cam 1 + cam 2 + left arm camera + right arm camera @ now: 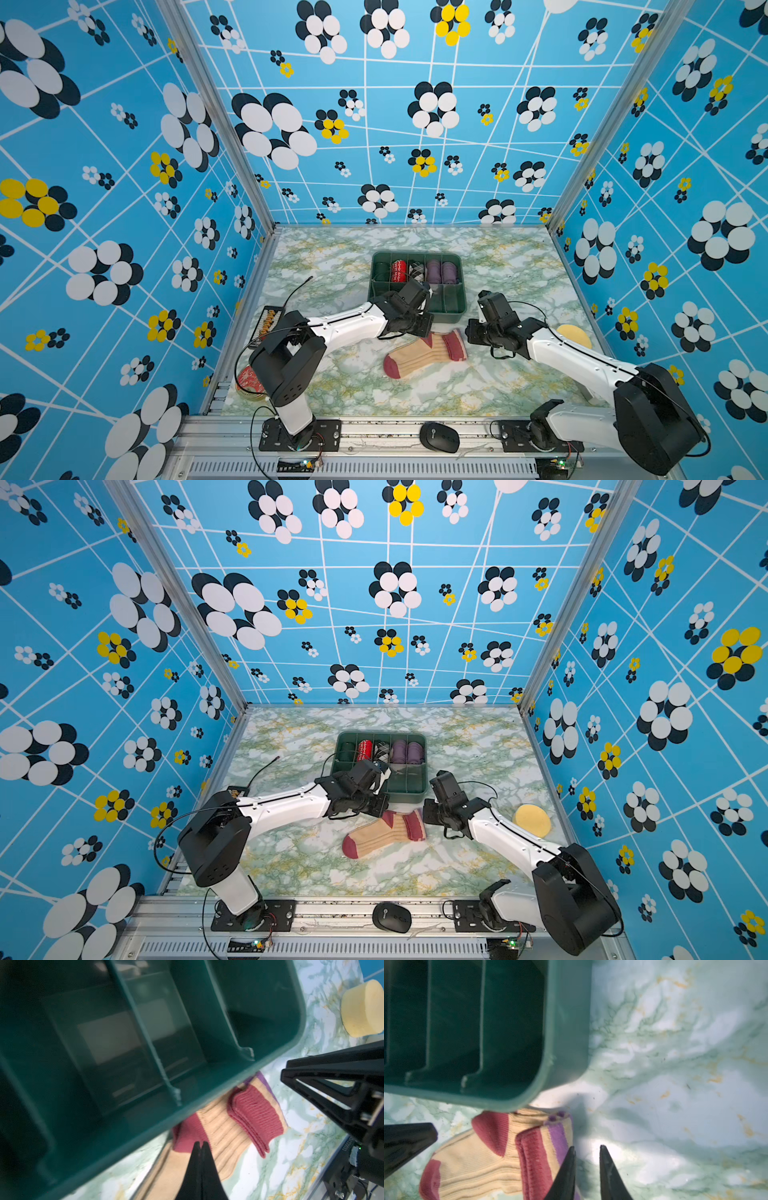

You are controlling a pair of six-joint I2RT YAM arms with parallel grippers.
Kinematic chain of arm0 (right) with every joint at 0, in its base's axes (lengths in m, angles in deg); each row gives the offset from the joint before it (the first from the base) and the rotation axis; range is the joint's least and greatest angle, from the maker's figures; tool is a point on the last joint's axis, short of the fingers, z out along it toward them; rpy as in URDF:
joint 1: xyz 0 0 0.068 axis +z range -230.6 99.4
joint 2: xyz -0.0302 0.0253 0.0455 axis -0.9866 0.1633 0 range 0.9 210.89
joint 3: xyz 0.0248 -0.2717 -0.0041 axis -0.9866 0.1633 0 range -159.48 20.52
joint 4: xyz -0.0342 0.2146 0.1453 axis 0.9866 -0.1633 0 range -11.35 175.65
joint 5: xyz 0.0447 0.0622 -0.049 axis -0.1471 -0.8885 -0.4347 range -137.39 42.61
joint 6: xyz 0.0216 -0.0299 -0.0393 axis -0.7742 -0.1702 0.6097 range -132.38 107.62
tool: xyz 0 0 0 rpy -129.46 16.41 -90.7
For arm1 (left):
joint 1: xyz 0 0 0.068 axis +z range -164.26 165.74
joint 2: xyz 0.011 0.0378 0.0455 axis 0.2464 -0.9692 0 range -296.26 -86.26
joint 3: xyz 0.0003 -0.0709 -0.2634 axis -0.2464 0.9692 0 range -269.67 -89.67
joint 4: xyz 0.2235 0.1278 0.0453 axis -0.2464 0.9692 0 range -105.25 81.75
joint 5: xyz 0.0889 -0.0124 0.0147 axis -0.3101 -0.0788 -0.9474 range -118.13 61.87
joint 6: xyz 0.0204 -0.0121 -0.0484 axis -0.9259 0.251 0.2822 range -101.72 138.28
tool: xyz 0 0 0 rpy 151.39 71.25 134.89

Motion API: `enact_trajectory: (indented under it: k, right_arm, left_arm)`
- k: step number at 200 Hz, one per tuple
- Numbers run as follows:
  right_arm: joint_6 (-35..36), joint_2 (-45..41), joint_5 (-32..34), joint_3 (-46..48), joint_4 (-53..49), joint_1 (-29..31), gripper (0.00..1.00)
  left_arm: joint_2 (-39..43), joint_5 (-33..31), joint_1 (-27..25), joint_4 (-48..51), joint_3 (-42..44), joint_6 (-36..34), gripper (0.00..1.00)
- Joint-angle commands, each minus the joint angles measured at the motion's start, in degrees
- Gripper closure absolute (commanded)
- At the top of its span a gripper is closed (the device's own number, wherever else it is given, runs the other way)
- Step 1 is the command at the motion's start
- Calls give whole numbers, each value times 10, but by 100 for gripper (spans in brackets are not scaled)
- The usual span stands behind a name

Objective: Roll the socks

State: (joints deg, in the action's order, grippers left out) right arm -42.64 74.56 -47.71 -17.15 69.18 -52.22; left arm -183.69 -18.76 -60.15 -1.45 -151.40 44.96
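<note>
The green tray's front side (449,317) is crowding the socks' heel, so next my left gripper pushes the tray back and then moves over the socks' folded cuff (456,345) first to roll the socks.
The socks (419,353) (384,833) lie flat on the marble table, stacked as a pair. They are tan and ribbed, with maroon toe and heel, and the maroon cuff (533,1159) is folded back beside a purple stripe. My left gripper (200,1144) (422,326) is shut and empty, and hovers over the maroon heel (187,1136) by the tray's front wall. Just off the folded cuff end, my right gripper (586,1147) (471,332) has its jaws a little apart, over bare table with nothing between them.
A green divided tray (459,313) (228,1084) stands just behind the socks; its back row holds a red patterned roll (399,270) and purple rolls (440,272). A yellow round sponge (575,334) lies at the right. A black mouse (438,436) sits on the front rail.
</note>
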Motion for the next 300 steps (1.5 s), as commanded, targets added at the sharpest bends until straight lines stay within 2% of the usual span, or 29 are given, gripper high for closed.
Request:
enact_trajectory:
  k: [1, 110, 151, 187, 222, 259, 300]
  right_arm:
    - [22, 26, 9, -32, -12, -5, 77]
    - [61, 156, 10, -154, 14, -37, 77]
    - [67, 200, 3, -204, 1, -51, 76]
    - [54, 139, 6, -166, -20, -56, 76]
    - [32, 67, -9, -104, -70, -55, 76]
    - [-4, -1, -47, -24, -78, -55, 81]
    - [-19, -40, -54, 7, -99, -50, 82]
  left_arm:
    - [10, -11, 23, 17, 14, -27, 96]
    - [-64, 24, 98, 25, -59, -83, 96]
    - [-78, 49, 100, 26, -80, -88, 96]
    - [-22, 40, 57, 22, -58, -74, 96]
    - [24, 28, -26, 21, -47, -48, 96]
    - [15, 10, -99, 1, -47, -29, 96]
    - [-23, 7, -119, -14, -56, -14, 96]
